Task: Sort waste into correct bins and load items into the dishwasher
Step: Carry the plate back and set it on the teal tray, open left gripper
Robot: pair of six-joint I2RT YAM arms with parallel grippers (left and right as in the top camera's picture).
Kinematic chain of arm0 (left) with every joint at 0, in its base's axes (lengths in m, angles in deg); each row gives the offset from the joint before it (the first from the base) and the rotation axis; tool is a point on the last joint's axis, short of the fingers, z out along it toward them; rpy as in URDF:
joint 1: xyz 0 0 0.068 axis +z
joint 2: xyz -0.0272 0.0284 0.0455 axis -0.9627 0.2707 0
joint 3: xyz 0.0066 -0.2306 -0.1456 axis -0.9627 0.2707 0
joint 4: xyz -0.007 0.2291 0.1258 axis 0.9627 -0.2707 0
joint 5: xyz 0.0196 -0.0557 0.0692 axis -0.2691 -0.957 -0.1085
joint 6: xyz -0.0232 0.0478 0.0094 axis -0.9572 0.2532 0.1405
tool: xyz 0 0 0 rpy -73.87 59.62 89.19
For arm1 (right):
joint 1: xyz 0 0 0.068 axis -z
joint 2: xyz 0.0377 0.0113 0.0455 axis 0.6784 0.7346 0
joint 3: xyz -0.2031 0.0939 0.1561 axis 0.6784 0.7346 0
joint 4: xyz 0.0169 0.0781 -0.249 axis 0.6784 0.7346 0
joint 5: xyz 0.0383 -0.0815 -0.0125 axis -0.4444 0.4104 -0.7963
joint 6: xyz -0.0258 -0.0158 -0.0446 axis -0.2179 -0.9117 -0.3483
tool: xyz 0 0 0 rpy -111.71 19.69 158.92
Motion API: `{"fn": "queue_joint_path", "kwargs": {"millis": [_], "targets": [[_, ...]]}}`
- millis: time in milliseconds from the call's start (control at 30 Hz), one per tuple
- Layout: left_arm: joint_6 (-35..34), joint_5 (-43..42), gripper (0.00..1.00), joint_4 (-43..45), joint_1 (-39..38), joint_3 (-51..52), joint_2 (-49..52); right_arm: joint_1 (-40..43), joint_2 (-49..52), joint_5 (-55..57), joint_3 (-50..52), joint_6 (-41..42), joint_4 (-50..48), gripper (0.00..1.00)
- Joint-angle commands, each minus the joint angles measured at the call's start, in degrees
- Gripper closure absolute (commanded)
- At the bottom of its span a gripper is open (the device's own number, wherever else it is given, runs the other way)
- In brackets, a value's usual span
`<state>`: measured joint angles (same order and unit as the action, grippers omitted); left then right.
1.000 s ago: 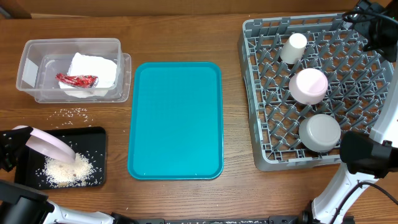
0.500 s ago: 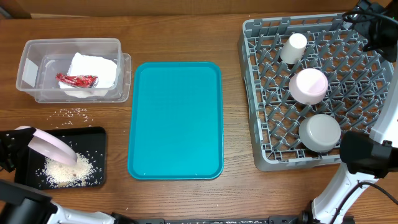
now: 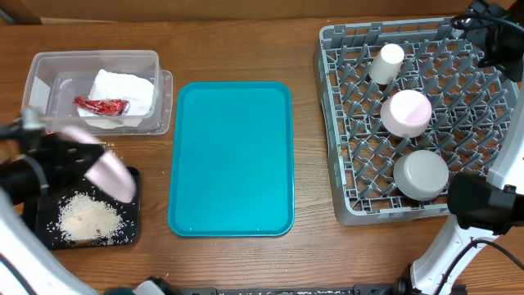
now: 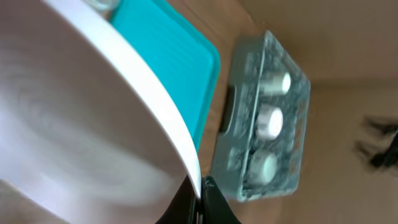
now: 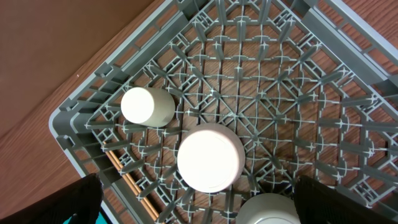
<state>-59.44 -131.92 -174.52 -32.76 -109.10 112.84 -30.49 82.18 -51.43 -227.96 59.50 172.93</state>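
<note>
My left gripper keeps carrying the pinkish-white plate until it lies flat on the empty teal tray (image 3: 229,166), because the rice scraps are in the black tray (image 3: 87,220).
My left gripper (image 3: 70,157) is shut on the rim of the pinkish-white plate (image 3: 106,170) and holds it tilted above the black tray (image 3: 131,231), which carries a pile of rice scraps (image 3: 82,218). In the left wrist view the plate (image 4: 81,118) fills the left part of the frame, pinched between the jaws of the gripper (image 4: 200,190). The clear tub (image 3: 41,65) holds the white napkin (image 3: 123,86) and the red wrapper (image 3: 100,105). The grey dish rack (image 3: 327,123) holds the cream cup (image 3: 387,62), the pinkish bowl (image 3: 406,112) and the grey-green bowl (image 3: 421,174). My right gripper (image 5: 199,208) is open above the rack.
The teal tray (image 3: 231,160) lies between the bins and the rack. Wooden chopsticks (image 5: 127,178) lie in the rack near its edge. A few rice grains lie on the table by the black tray (image 3: 108,147). The right arm's base (image 3: 483,205) stands at the rack's near right corner.
My left gripper has lifted the plate off the rice pile and moved it up and to the right, over the black tray's far edge. The right arm has not moved.
</note>
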Motion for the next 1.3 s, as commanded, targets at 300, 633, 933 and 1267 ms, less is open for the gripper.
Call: {"fn": "queue_joint_path", "kwargs": {"millis": [300, 633, 933, 1267], "targets": [[-39.78, 36.65, 0.96, 19.87, -51.76, 1.33, -0.15, -0.15, -1.68, 0.55, -1.03, -0.28, -0.13, 0.00], [-48.22, 56.08, 0.96, 26.34, -74.60, 1.31, 18.38, -0.15, -1.68, 0.55, -1.03, -0.28, -0.13, 0.00], [-48.17, 54.03, 0.95, 25.31, -76.13, 1.31, 29.64, -0.15, -1.68, 0.55, -1.03, -0.28, -0.13, 0.00], [-43.25, 53.02, 0.44, 24.68, -75.38, 0.28, 29.77, -0.15, -1.68, 0.55, -1.03, -0.28, -0.13, 0.00]]}}
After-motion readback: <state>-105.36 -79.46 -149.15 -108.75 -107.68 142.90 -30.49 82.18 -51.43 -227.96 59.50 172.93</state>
